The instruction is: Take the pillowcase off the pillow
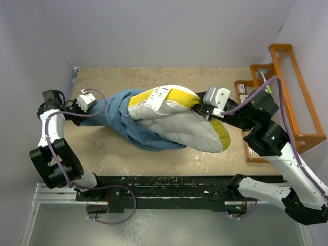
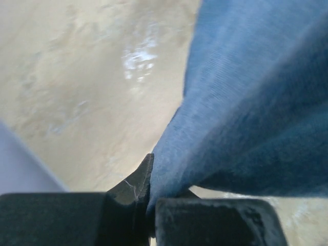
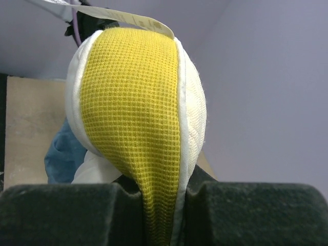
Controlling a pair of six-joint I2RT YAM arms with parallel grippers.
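Observation:
I should use my right gripper to draw the pillow up and away, because the pillowcase still covers the pillow's end and my left gripper is near the wall.
The cream quilted pillow is held up in the air above the middle of the table, its yellow side band facing up. The slate-blue pillowcase covers only its left end and trails off to the left. My left gripper is shut on the pillowcase's left edge; the left wrist view shows the blue cloth pinched between the jaws. At the pillow's right end, my right gripper is shut on the pillow. In the right wrist view the yellow band runs down into the closed jaws, with blue cloth behind.
A white label hangs from the pillow's top. An orange wooden rack stands at the table's right edge, close behind the right arm. Walls close in the left and far sides. Bare tan tabletop lies in front of the pillow.

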